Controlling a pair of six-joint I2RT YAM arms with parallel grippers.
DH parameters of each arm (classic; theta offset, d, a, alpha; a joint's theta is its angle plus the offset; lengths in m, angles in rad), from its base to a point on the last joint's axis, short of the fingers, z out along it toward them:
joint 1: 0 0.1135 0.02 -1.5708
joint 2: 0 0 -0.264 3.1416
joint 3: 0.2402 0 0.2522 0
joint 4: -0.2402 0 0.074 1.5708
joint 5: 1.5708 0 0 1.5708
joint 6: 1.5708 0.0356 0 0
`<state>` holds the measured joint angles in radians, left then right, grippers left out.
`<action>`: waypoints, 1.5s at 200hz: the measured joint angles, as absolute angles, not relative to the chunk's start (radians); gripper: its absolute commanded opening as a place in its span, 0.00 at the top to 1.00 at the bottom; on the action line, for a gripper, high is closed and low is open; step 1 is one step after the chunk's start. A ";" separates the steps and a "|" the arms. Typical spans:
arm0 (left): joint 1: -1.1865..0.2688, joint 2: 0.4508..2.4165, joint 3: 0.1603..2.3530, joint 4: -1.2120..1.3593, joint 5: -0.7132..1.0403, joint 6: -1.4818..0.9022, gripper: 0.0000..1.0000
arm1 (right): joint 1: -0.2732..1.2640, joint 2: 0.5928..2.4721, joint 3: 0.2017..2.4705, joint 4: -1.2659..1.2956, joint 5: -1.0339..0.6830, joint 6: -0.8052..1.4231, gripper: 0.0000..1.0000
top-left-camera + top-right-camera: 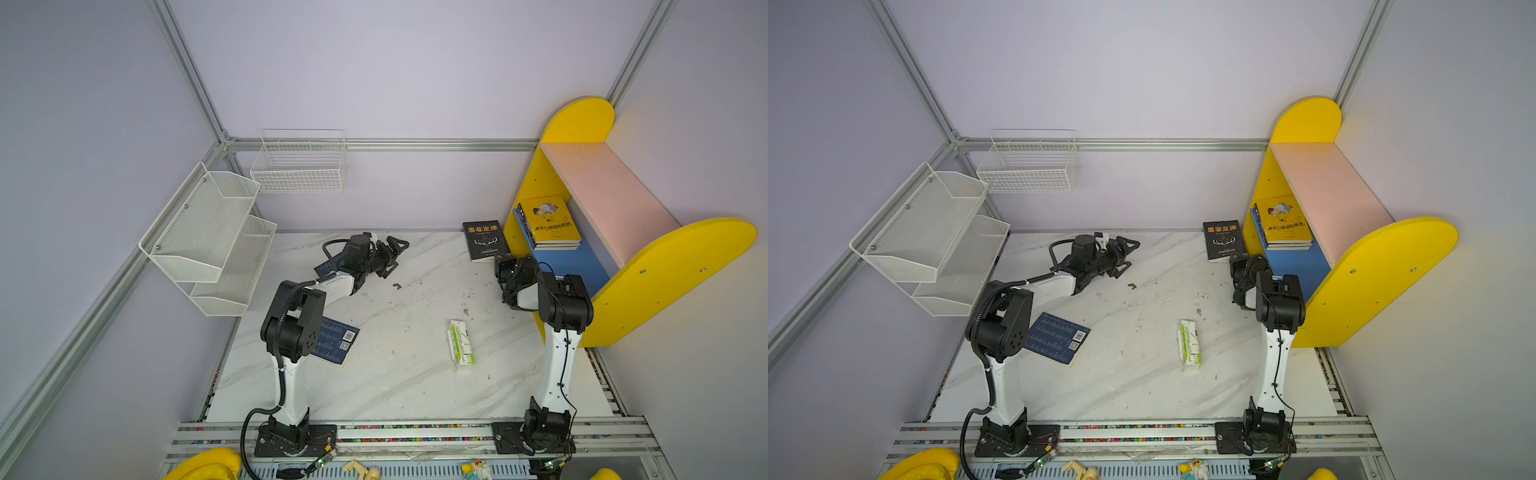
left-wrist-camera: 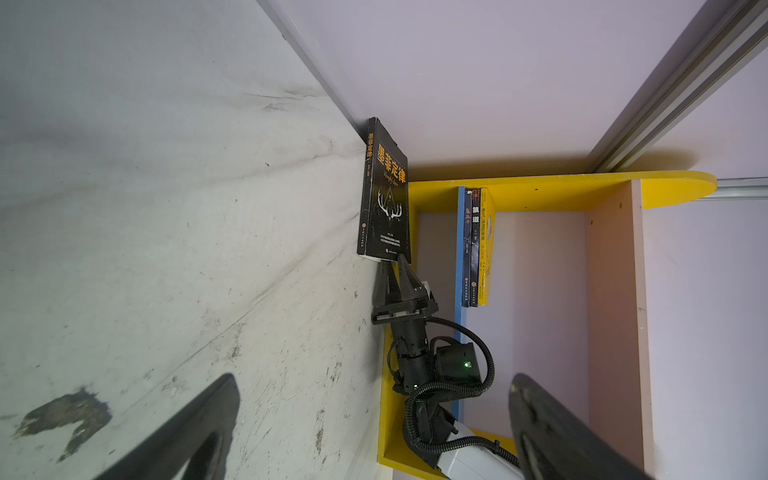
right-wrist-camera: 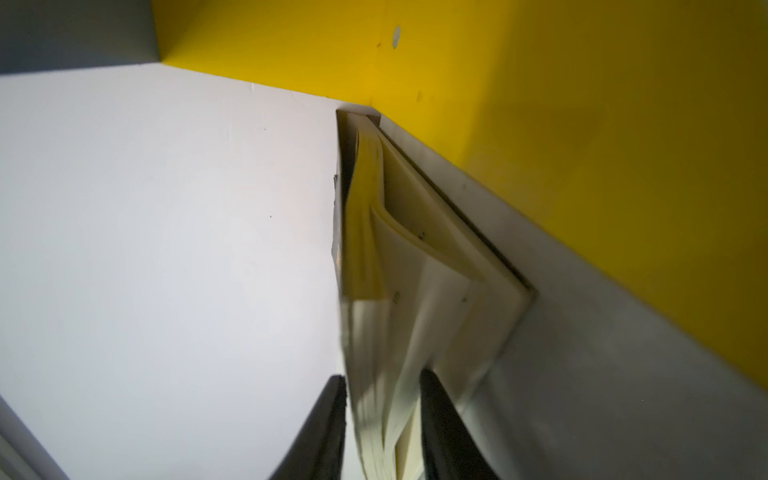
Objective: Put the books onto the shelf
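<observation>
My left gripper should keep the book steady and clear of the shelf while my right gripper takes hold of it again, because the black book's pages (image 3: 408, 296) are spreading apart in my right gripper.
A black book (image 1: 484, 240) (image 2: 384, 195) lies on the table against the shelf's (image 1: 602, 195) (image 2: 540, 191) yellow end panel (image 3: 582, 124). My right gripper (image 1: 505, 266) (image 2: 395, 262) (image 3: 382, 378) is shut on that book's near edge, with fanned pages (image 3: 415, 270) between its fingers. On the blue lower board a yellow book (image 1: 548, 220) (image 1: 1283, 222) tops a small stack. A navy book (image 1: 338, 340) (image 1: 1059, 338) lies beside my left arm, and another navy one (image 1: 328, 266) shows under its forearm. My left gripper (image 1: 395, 253) (image 1: 1125, 253) (image 2: 374, 432) hangs wide open over bare table, holding nothing.
A green-and-white carton (image 1: 461, 345) (image 1: 1190, 344) lies on the table between the arms. A white mesh rack (image 1: 208, 232) and a wire basket (image 1: 299, 162) hang on the left and back walls. A small dark scrap (image 1: 397, 286) sits mid-table.
</observation>
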<state>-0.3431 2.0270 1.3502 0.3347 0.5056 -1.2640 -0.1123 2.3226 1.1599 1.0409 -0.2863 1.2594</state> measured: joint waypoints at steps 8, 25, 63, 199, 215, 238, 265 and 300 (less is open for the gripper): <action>-0.343 2.027 1.350 0.335 0.506 -1.264 0.00 | -0.113 2.328 1.164 1.048 -0.294 1.270 0.74; -0.343 2.028 1.350 0.335 0.506 -1.266 0.00 | -0.113 2.334 1.182 1.051 -0.311 1.283 0.71; -0.343 2.035 1.351 0.335 0.507 -1.274 0.00 | -0.110 2.334 1.249 0.938 -0.321 1.240 0.36; -0.343 2.049 1.351 0.336 0.515 -1.298 0.00 | -0.105 2.312 1.250 0.865 -0.353 1.194 0.97; -0.344 2.053 1.351 0.340 0.529 -1.298 0.00 | -0.099 2.263 1.195 0.854 -0.387 1.196 1.00; -0.346 2.086 1.358 0.350 0.560 -1.298 0.00 | -0.082 2.173 1.120 0.829 -0.447 1.195 1.00; -0.356 2.163 1.404 0.345 0.596 -1.301 0.00 | -0.030 2.066 1.053 0.822 -0.521 1.196 1.00; -0.387 2.253 1.488 0.327 0.633 -1.317 0.00 | 0.077 2.023 1.018 0.819 -0.594 1.200 1.00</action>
<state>-0.3874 2.2532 1.4883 0.3267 0.6327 -1.3170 0.0772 2.0232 1.0180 0.8192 -0.5941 1.2003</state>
